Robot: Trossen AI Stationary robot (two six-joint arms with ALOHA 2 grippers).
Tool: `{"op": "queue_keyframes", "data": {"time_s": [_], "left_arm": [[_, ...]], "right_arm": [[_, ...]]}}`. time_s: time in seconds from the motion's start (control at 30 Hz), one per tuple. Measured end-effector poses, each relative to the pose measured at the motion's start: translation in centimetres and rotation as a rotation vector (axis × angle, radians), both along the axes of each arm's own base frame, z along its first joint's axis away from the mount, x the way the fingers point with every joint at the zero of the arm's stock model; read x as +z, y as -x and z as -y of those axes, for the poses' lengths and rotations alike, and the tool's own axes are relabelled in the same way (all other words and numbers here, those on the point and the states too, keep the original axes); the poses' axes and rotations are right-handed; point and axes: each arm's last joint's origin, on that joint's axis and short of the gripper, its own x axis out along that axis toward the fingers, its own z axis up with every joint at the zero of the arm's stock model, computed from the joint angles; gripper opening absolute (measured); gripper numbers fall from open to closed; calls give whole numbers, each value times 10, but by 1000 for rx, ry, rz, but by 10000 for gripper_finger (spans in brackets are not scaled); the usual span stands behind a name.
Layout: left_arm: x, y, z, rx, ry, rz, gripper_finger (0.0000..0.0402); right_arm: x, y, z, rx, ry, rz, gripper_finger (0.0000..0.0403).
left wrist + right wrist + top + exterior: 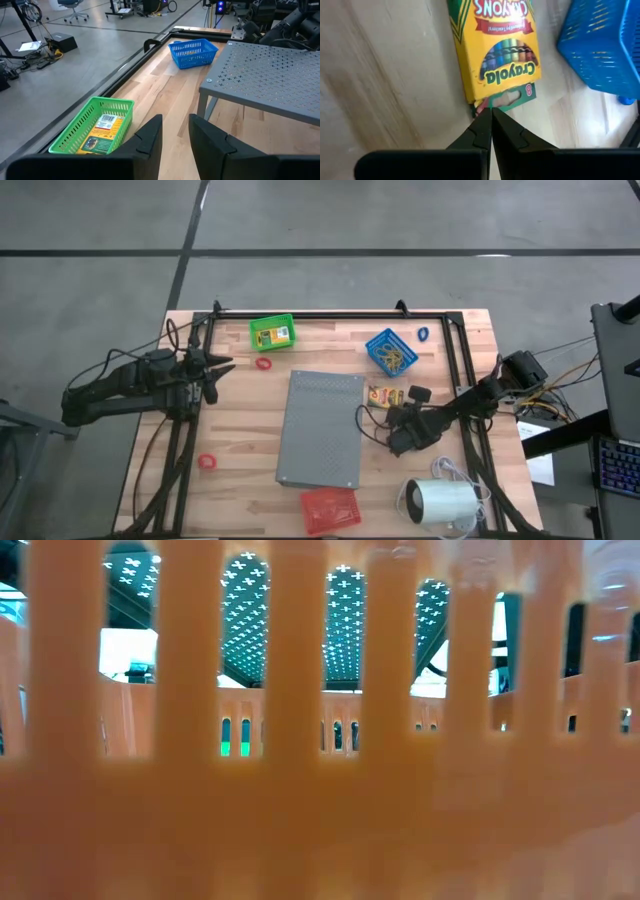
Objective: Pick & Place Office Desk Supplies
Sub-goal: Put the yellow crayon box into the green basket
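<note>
Next, my right gripper opens, moves back and turns to reach across the flap [512, 98], because its closed fingers only touch the corner of the crayon box's green flap [480, 106].
A yellow crayon box [383, 394] lies flat on the wooden table between the grey slab and the blue basket. My right gripper [490, 114] is shut, with its fingertips at the box's green end [509, 98]. In the high view this gripper [390, 408] slants down from the right. My left gripper [175, 135] stands open above the table's left side [215, 368] with nothing between its fingers. A second crayon box [102, 131] lies in the green basket [272, 333]. Red rings [264, 364] [207, 463] and a blue ring [423, 334] lie on the wood. My right gripper's shut fingertips [481, 125] meet the crayon box at the corner of its green flap end [492, 103]. They come slanting down and end in the air, off the box. The box lies flat on the table. Whether any of the flap is pinched between them, I cannot tell.
A grey perforated slab [322, 428] on legs stands mid-table. The blue basket [391, 352] holds tan rubber bands. A red basket [330, 510] and a white cylinder [445, 502] stand at the near edge. A basket wall [320, 790] blocks the low view. The small dark shape beside the box in the high view is my right wrist's camera.
</note>
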Motion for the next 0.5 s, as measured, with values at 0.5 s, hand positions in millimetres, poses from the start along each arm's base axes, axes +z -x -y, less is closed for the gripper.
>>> {"op": "queue_keyframes", "data": {"time_s": [0.5], "left_arm": [[0, 0, 0, 0, 0, 1, 98]], "right_arm": [[-1, 3, 2, 0, 26, -2, 48]]}}
